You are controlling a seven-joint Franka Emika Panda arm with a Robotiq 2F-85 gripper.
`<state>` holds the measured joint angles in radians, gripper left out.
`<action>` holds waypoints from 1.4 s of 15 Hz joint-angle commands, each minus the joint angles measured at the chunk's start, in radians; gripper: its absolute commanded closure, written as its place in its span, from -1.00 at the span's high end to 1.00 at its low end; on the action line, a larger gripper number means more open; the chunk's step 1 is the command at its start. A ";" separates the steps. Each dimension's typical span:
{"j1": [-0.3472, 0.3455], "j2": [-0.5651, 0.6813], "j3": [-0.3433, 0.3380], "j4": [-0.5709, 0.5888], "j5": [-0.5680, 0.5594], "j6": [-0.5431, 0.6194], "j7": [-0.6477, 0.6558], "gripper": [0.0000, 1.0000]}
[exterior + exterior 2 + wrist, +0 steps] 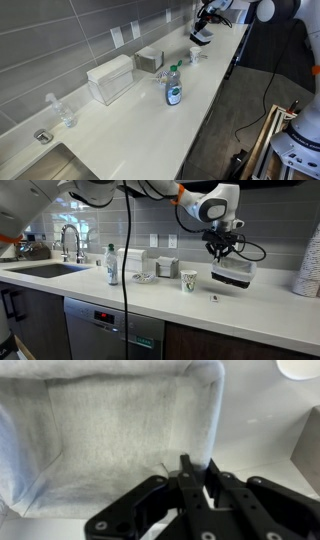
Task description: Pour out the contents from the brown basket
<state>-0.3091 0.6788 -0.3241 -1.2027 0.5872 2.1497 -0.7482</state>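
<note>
The brown basket's lining (110, 445) is empty and the small object is lying underneath, so next my gripper puts the basket down on the counter (211, 286) behind the small object.
The brown basket (233, 276) hangs just above the counter at its far end, dark on the underside and lined with pale cloth. My gripper (222, 250) comes down from above and is shut on its rim. In an exterior view the basket (202, 38) sits under the gripper (205, 24) by the wall. In the wrist view the basket's lining (110, 430) fills the frame and looks empty. There the gripper (197, 466) pinches the near right wall, one finger inside and one outside.
On the white counter (250, 315) stand a paper cup (188, 280), a plastic bottle (111, 265), a grey-tan box (149, 59) and a big white box (110, 78). A small object (214, 297) lies under the basket. A sink (50, 162) and faucet (68, 240) are at the other end.
</note>
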 commanded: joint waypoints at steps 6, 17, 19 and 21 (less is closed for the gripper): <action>0.008 -0.030 -0.012 -0.073 -0.078 -0.150 0.001 -0.92; 0.031 -0.005 -0.008 -0.050 -0.113 -0.132 -0.173 -0.92; 0.032 0.002 0.004 -0.048 -0.102 -0.086 -0.236 -0.92; 0.032 0.009 0.018 -0.045 -0.086 -0.055 -0.274 -0.92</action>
<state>-0.2852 0.6800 -0.3191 -1.2406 0.5029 2.0408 -0.9597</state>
